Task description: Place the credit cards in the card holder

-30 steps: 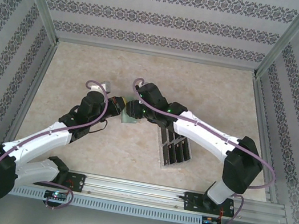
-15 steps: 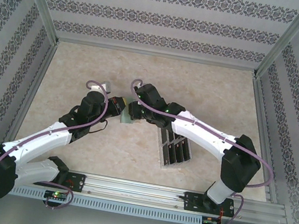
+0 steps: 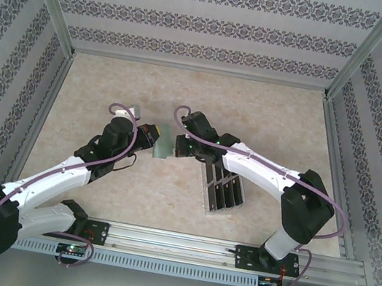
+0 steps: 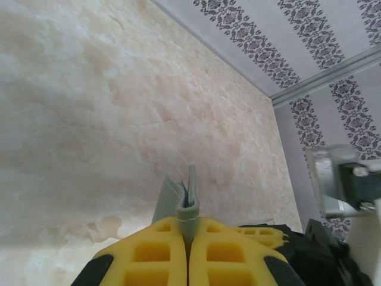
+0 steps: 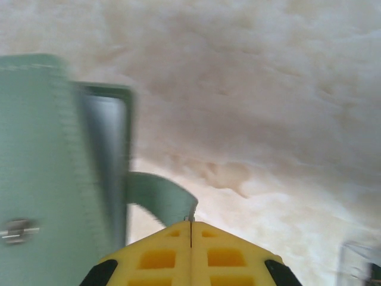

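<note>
Next, I lower the card holder (image 3: 164,143) to the beige table (image 3: 161,171) with my grippers and spread it open before putting cards in, because it hangs upright with its panels folded close together.
The sage-green card holder (image 3: 163,143) hangs above the table's middle between both grippers. My left gripper (image 3: 152,138) is shut on its folded edge (image 4: 189,202), holding it upright, and the fingertips (image 4: 189,224) meet around the green material. My right gripper (image 3: 177,143) is shut on a thin green flap (image 5: 161,196) of the holder, whose blurred main panel (image 5: 36,155) stands at the left of the right wrist view. The yellow pads (image 5: 190,225) press together on the flap's tip. Black credit cards (image 3: 223,187) stand in a clear slotted tray under the right forearm.
The clear tray (image 3: 210,191) lies on the beige table right of centre, partly under the right arm. Patterned walls and metal posts enclose the table (image 3: 114,77) on three sides. A metal rail (image 3: 173,242) runs along the near edge.
The right gripper closed on the holder's flap and shifted slightly to the right, drawing the flap away. The left arm kept still with the holder.
</note>
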